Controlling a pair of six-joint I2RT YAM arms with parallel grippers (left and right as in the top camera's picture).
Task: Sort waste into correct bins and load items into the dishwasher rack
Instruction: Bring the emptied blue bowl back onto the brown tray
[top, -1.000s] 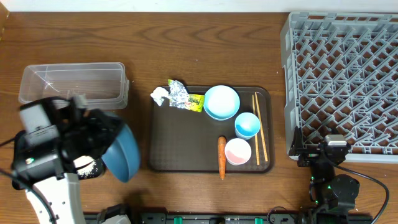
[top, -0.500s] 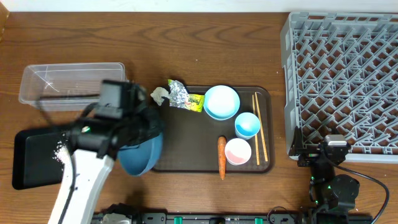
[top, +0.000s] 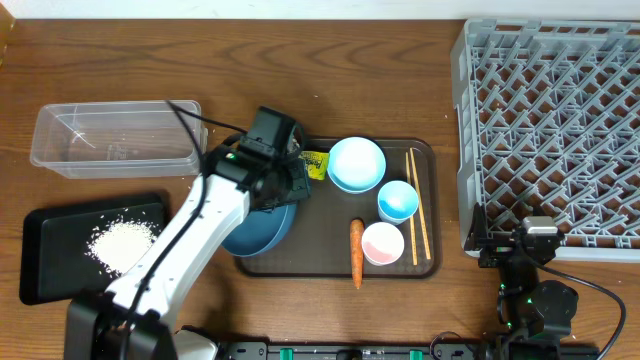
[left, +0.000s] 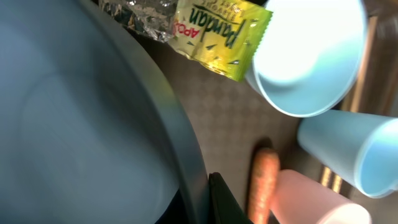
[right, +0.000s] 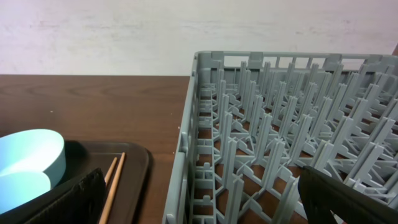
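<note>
The dark-blue bowl (top: 258, 233) is empty and upright above the brown tray's left end (top: 308, 242), so the robot's left gripper should keep lowering it and let go once the bowl rests there.
My left gripper (top: 285, 192) is shut on the rim of the large dark-blue bowl (top: 255, 232), which hangs over the left edge of the brown tray (top: 330, 264). In the left wrist view the bowl (left: 74, 124) fills the left side, its rim pinched between the jaws of the left gripper (left: 202, 200). Loose rice (top: 122, 240) lies in the black tray (top: 40, 292). On the brown tray sit the carrot (top: 356, 252), snack packet (top: 316, 163), light-blue bowl (top: 357, 164), blue cup (top: 398, 200), pink cup (top: 382, 243) and chopsticks (top: 417, 205). Foil (left: 134, 12) shows beside the packet (left: 221, 28). My right gripper (right: 205, 205) stands open by the dishwasher rack (top: 550, 130).
The clear tub (top: 115, 135) stands at the back left, behind the black tray. My left arm reaches diagonally from the front left across the table and hides the tissue. The rack's grey wall (right: 186, 155) rises right in front of the right gripper.
My left arm has swung right from above the black tray to the brown tray, carrying the dark-blue bowl. The rice pile now lies uncovered on the black tray. The right arm has not moved.
</note>
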